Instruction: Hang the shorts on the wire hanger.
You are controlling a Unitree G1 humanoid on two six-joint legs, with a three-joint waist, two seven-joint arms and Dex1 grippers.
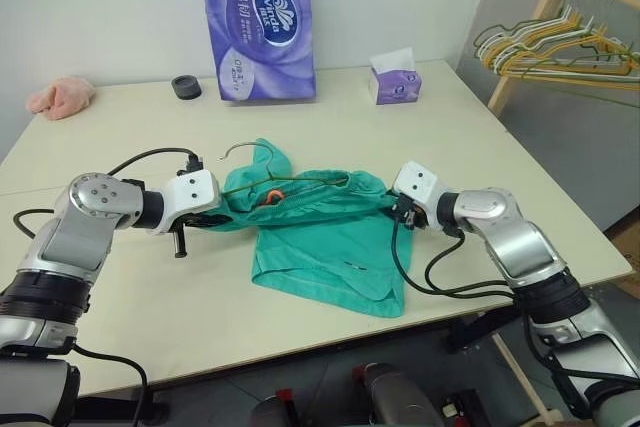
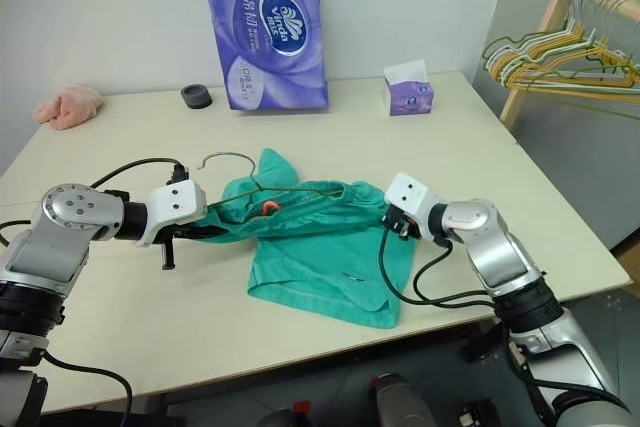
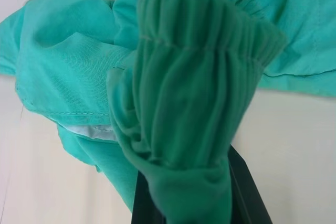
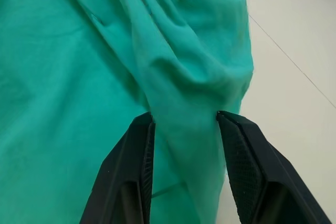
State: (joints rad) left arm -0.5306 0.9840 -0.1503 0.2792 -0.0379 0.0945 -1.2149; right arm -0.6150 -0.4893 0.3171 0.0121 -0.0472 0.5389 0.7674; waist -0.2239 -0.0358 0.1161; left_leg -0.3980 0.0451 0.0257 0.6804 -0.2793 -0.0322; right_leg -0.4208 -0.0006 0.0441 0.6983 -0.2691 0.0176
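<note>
I should back my right gripper off, open it wider and reach in to the waistband [image 1: 350, 183] by the hanger's end, because it is around the shorts' loose fold [image 4: 186, 124], short of the waistband.
The teal-green shorts [image 1: 330, 247] lie spread in the middle of the table, waistband toward the back. The olive wire hanger [image 1: 300, 182] runs along the waistband, partly inside the fabric, and its hook [image 1: 240, 150] sticks out at the left end. A small orange piece [image 1: 272, 197] shows on the waistband. My left gripper [image 3: 191, 203] is shut on the bunched left end of the waistband [image 3: 199, 77]. My right gripper [image 4: 185, 116] is at the right end of the shorts. Its black fingers [image 4: 131, 156] stand apart on either side of a raised fold of the fabric.
At the back of the table stand a purple tissue-roll pack [image 1: 258, 22], a small tissue box [image 1: 394, 82] and a black ring [image 1: 186, 87]. A pink cloth lump [image 1: 60, 97] lies at the back left. A wooden rack with several bunched hangers [image 1: 560, 47] stands beyond the right edge.
</note>
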